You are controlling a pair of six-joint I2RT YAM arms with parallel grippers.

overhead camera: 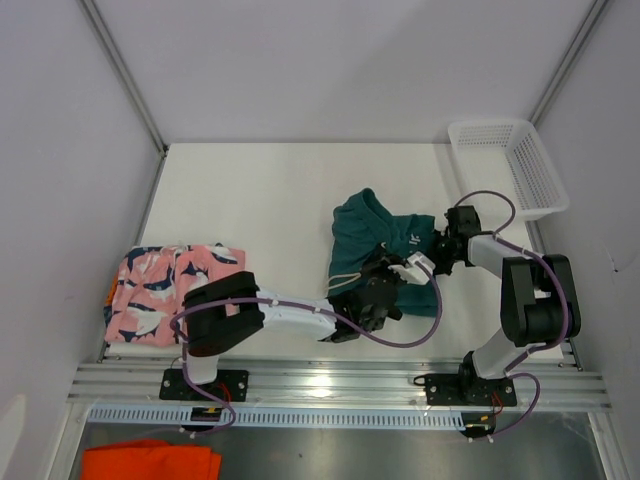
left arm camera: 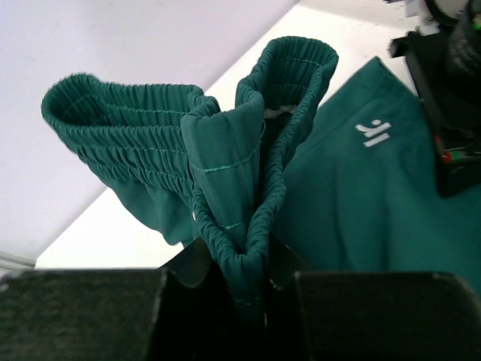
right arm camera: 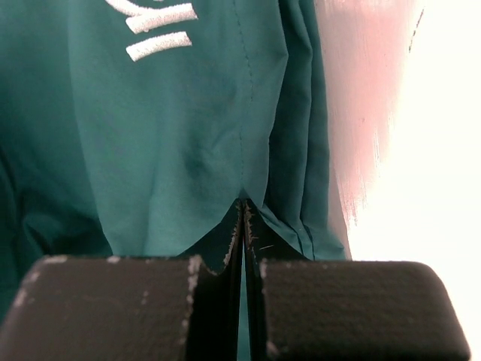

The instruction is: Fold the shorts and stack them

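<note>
I can see my right gripper shut and empty, with its fingertips at the cloth (right arm camera: 257,169) near the white logo. My left gripper goes on bringing the waistband toward that side (overhead camera: 430,300) and will release it there.
The teal green shorts (overhead camera: 385,240) lie bunched at the table's middle right. My left gripper (overhead camera: 383,283) is shut on their gathered elastic waistband (left arm camera: 248,248), which rises in folds in front of the fingers. My right gripper (overhead camera: 432,262) is shut and empty, with its fingertips at the cloth of the same shorts (right arm camera: 188,135), near the white logo (right arm camera: 154,22). The pink shark shorts (overhead camera: 170,290) lie folded at the table's left edge. The blue/orange/white print shorts are barely visible beneath the pink ones, if at all.
A white mesh basket (overhead camera: 510,165) stands at the back right. A bright orange cloth (overhead camera: 150,462) lies below the table's front rail. The right arm's black body (left arm camera: 451,98) shows close beside the shorts in the left wrist view.
</note>
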